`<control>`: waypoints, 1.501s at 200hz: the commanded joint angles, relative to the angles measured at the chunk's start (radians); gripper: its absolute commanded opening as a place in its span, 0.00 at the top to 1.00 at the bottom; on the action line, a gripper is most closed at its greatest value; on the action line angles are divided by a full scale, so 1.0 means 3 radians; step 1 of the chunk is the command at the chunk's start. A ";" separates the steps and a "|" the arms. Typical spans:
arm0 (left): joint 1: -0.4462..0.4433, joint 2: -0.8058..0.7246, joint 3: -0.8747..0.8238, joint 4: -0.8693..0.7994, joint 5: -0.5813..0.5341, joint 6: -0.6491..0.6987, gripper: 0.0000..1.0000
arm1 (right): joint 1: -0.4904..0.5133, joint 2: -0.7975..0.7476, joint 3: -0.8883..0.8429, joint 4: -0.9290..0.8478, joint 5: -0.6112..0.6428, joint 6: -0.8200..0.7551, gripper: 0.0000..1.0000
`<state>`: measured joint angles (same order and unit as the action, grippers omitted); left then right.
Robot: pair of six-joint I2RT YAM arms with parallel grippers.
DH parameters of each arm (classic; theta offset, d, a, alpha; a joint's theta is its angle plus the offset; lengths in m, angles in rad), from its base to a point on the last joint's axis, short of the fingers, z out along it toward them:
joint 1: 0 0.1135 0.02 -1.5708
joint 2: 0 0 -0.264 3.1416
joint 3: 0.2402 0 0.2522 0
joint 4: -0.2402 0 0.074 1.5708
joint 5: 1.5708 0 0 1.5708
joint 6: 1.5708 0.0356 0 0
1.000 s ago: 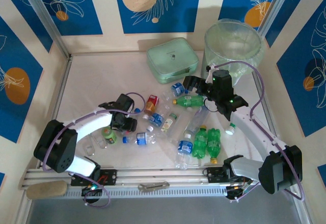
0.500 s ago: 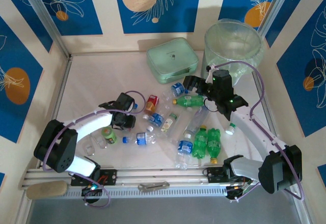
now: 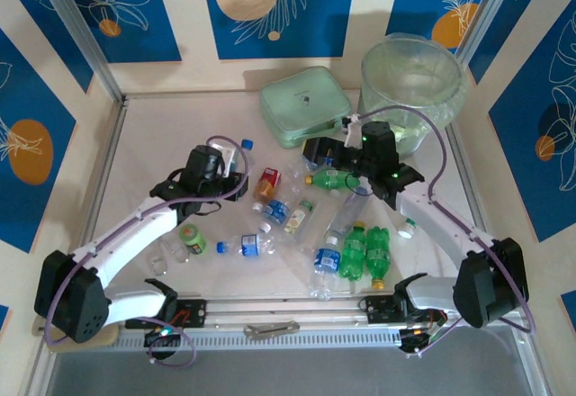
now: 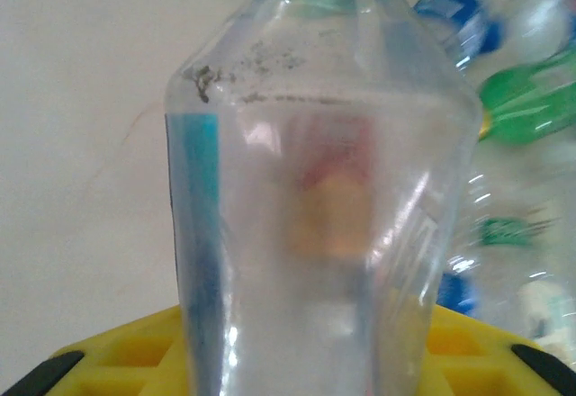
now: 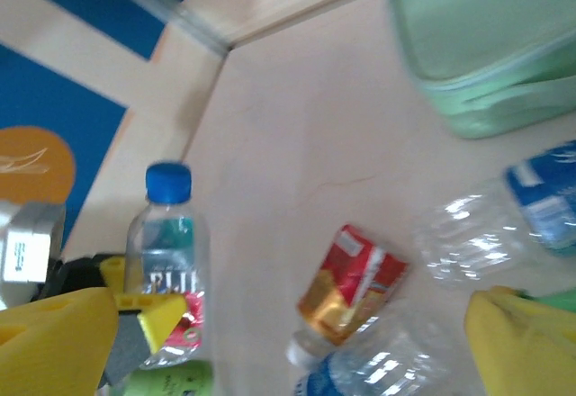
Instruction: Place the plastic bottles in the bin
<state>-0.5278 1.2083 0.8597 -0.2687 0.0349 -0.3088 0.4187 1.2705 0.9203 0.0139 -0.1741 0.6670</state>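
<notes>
The bin (image 3: 409, 94) is too far away for my left gripper to reach. So next my right gripper grabs the clear bottle by its blue-capped neck (image 3: 247, 145) and brings it to the bin.
My left gripper (image 3: 229, 178) is shut on a clear bottle with a blue cap (image 3: 243, 157), held upright off the table left of the pile. In the left wrist view that bottle (image 4: 324, 189) stands between my yellow fingers (image 4: 108, 364). The right wrist view shows it too (image 5: 168, 252). My right gripper (image 3: 317, 153) hovers open above the pile's far end, nothing between its fingers (image 5: 54, 342). A red-labelled bottle (image 3: 267, 181) (image 5: 355, 283), green bottles (image 3: 364, 252) and clear blue-labelled bottles (image 3: 326, 261) lie scattered mid-table. The bin (image 3: 412, 76) stands at the back right.
A flat mint-green case (image 3: 304, 105) lies at the back, left of the bin and just beyond my right gripper. A small green-labelled bottle (image 3: 192, 237) and a clear cup lie near the left arm. Walls enclose the table on three sides.
My left gripper closed on the blue-capped bottle and lifted it up and toward the back. My right gripper slid left over the pile, still open.
</notes>
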 commanded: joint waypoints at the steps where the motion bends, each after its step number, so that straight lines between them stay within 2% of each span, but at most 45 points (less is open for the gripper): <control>1: -0.0043 -0.0049 -0.0017 0.0794 0.0602 -0.0245 0.63 | 0.0142 0.0127 0.0215 0.0258 -0.0422 0.0059 0.00; 42: -0.0185 0.0079 -0.0030 0.1371 0.0860 -0.0374 0.63 | 0.0355 0.0364 0.0419 0.0251 -0.0453 -0.0030 0.00; 156: -0.0474 0.0305 -0.0039 0.1494 0.0927 -0.0356 0.64 | 0.0450 0.0699 0.0532 0.0344 -0.0423 0.0042 0.07; 184: -0.0495 0.0309 -0.0046 0.1499 0.0875 -0.0363 0.63 | 0.0471 0.0720 0.0537 0.0340 -0.0423 0.0063 0.12; 252: -0.0501 0.0285 -0.0069 0.1448 0.0744 -0.0367 0.62 | 0.0491 0.0725 0.0552 0.0238 -0.0446 0.0026 0.32; 273: -0.0503 0.0282 -0.0069 0.1451 0.0722 -0.0376 0.53 | 0.0491 0.0720 0.0552 0.0240 -0.0434 0.0022 0.39; 288: -0.0503 0.0276 -0.0078 0.1466 0.0716 -0.0386 0.50 | 0.0493 0.0720 0.0557 0.0236 -0.0439 0.0014 0.44; 300: -0.0505 0.0269 -0.0085 0.1476 0.0712 -0.0396 0.45 | 0.0486 0.0720 0.0568 0.0224 -0.0440 0.0012 0.46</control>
<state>-0.6704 1.3048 0.8417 0.1413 0.2615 -0.4179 0.5621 1.4815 1.0603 0.1009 -0.2958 0.6830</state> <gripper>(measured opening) 0.516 0.612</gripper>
